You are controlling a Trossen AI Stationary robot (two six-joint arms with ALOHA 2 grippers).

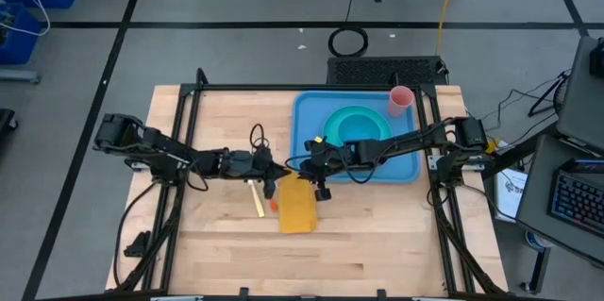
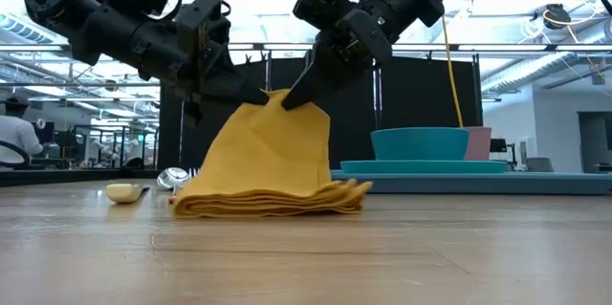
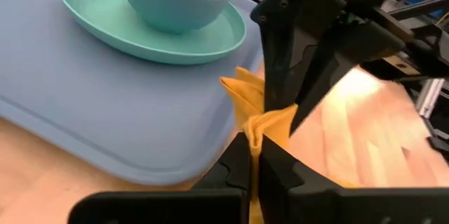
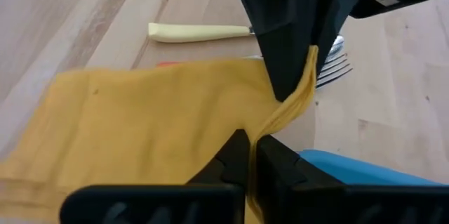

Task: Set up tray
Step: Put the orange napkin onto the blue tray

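Note:
The napkin's raised edge [image 2: 279,100] is pinched by both my grippers, so next my right gripper opens and moves away before my left gripper pulls the napkin toward the tray [image 1: 309,124].
A yellow cloth napkin [image 1: 296,209] lies near the middle of the table, just near of the blue tray [image 1: 307,112]. Its top edge is raised [image 2: 277,104] and its folded lower part [image 2: 268,205] rests on the wood. Both grippers meet at that raised edge: my left gripper [image 1: 275,178] reaches in from the left and my right gripper [image 1: 316,176] from the right, each shut on the cloth. The tray holds a round turquoise plate [image 1: 330,129] with a bowl [image 2: 421,142] and a pink cup [image 1: 401,100]. My left gripper [image 3: 254,155] pinches the napkin's raised edge [image 3: 258,129] between its two fingers, slanting down from the table's left. The cloth bunches into a fold there and hangs below, its lower part on the table. My right gripper [image 4: 251,147] pinches the same raised edge [image 4: 277,119] between its two fingers, slanting down from the right, close beside the left gripper's fingers [image 4: 287,62]. The cloth slopes down from the hold, lower folds resting on the table.
A knife with a pale yellow handle [image 4: 200,33], a fork [image 4: 330,69] and a spoon [image 2: 174,178] lie on the wood left of the napkin. An orange handle [image 1: 273,205] shows among them. Bare wood stretches toward the near edge.

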